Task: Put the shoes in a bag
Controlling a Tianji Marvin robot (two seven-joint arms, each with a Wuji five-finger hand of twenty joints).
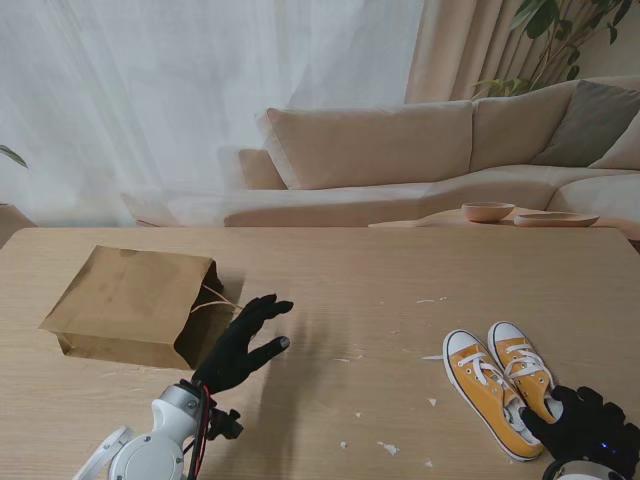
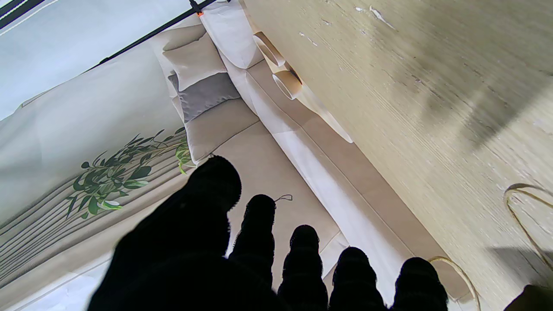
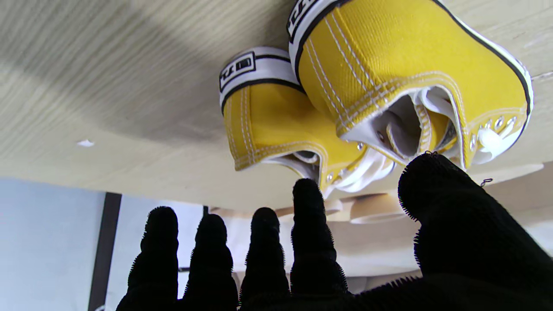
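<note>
The heels sit close together, side by side, so both yellow shoes will travel as a pair when I carry them to the bag.
Two yellow canvas shoes with white laces stand side by side on the table at the near right, the left shoe and the right shoe. My right hand hovers just behind their heels, open, fingers spread; in the right wrist view the heels fill the frame past my fingertips. A brown paper bag lies on its side at the left, mouth toward the middle. My left hand is open beside that mouth, holding nothing. A bag handle shows in the left wrist view.
Small white scraps dot the wooden table. Beyond the far edge stand a beige sofa and a low table with two bowls. A plant stands behind the sofa.
</note>
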